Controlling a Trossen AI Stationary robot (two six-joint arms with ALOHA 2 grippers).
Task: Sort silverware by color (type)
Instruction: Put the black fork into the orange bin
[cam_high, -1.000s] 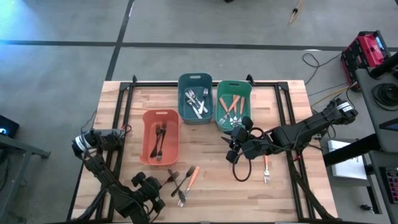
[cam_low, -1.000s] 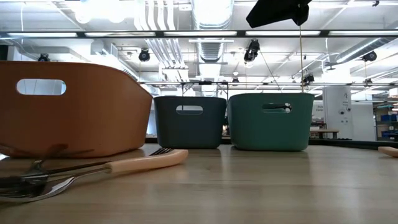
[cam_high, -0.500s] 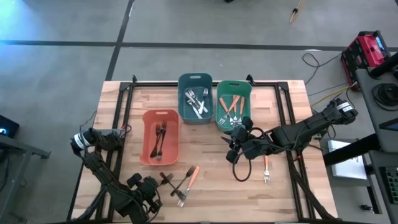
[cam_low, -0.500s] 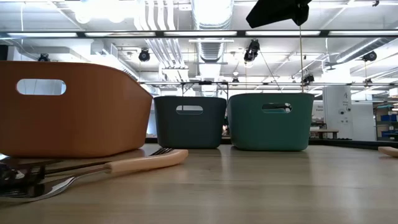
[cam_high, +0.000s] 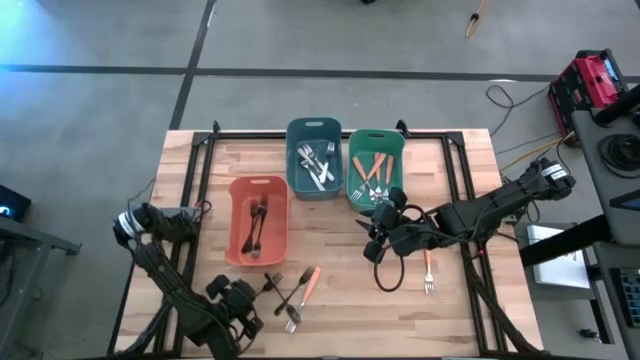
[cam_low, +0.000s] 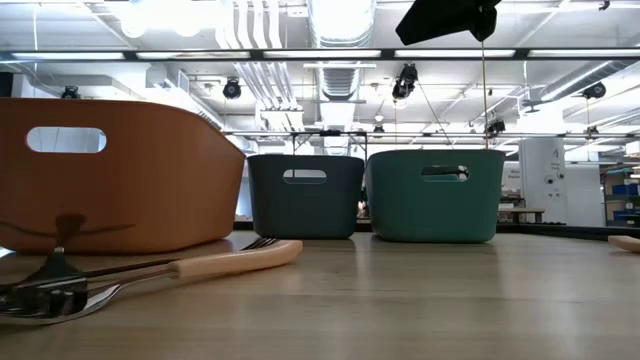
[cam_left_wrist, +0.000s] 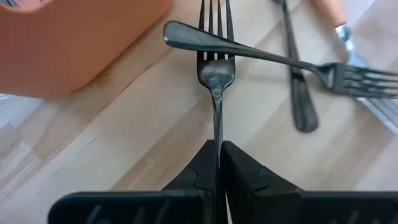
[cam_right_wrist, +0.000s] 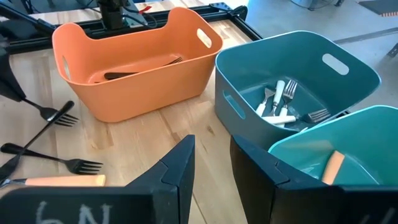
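My left gripper is holding a fork, and the second dark fork's handle lies across the held fork's teeth. My left gripper should lower the held fork, grip its handle again and pull the held fork free.
At the table's near left, my left gripper is shut on a dark bronze fork. The fork's tines point away toward the salmon bin. A second dark fork lies across its tines. A third dark utensil and an orange-handled fork lie beside them. In the low view a dark fork stands tilted in front of the salmon bin. My right gripper hangs open above the table, in front of the green bin, with nothing between its fingers. My left gripper pinches the dark fork's thin handle between its two shut fingers. The fingers slant down from the table's near left and lie along the fork. The tine end sits under the other dark fork's handle. I cannot tell whether it is clear of the table.
The blue bin holds silver pieces, the green bin orange-handled ones, and the salmon bin dark ones. Another orange-handled fork lies near the right arm beside a black cable loop. Bare wood lies along the near edge.
In the low view one end of the dark fork in my left gripper has tipped up; it now stands higher against the salmon bin. The right arm has kept still.
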